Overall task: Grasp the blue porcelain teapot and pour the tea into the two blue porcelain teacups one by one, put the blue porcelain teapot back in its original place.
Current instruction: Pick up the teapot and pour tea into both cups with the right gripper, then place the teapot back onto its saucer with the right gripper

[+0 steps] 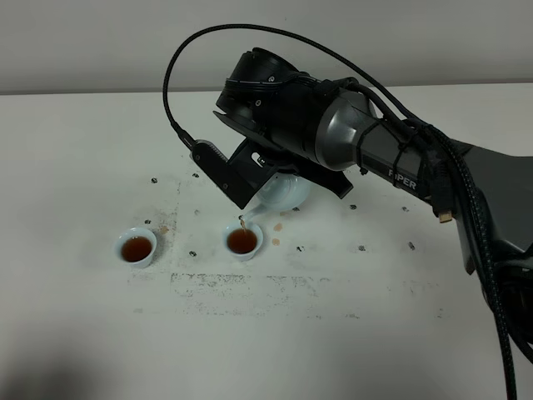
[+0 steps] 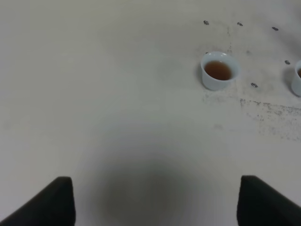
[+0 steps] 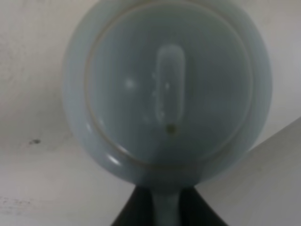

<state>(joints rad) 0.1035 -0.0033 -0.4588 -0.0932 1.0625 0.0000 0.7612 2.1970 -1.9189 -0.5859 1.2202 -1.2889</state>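
The tea (image 1: pixel 242 242) under the spout is as high as the tea in the other teacup. My right gripper should tip the blue porcelain teapot (image 1: pixel 285 193) upright first and then carry it back.
The blue porcelain teapot (image 1: pixel 285 193) hangs tilted above the white table (image 1: pixel 75 150), its spout down over one of the two blue porcelain teacups (image 1: pixel 242 241), and a thin stream of tea runs into that cup. My right gripper (image 1: pixel 258 179) is shut on the teapot's handle (image 3: pixel 164 209); the pot's round lidded top (image 3: pixel 167 89) fills the right wrist view. The other teacup (image 1: pixel 136 248) stands to the left, full of brown tea. The left wrist view shows this cup (image 2: pixel 219 70) and the rim of the second (image 2: pixel 297 77). My left gripper (image 2: pixel 156 186) is open over bare table.
Small brown tea drops (image 1: pixel 277 226) lie on the table beside the cup being filled. Dark specks (image 1: pixel 363 247) and a scuffed grey patch (image 1: pixel 250 283) mark the surface. The right arm and its black cable (image 1: pixel 466 208) stretch in from the right edge.
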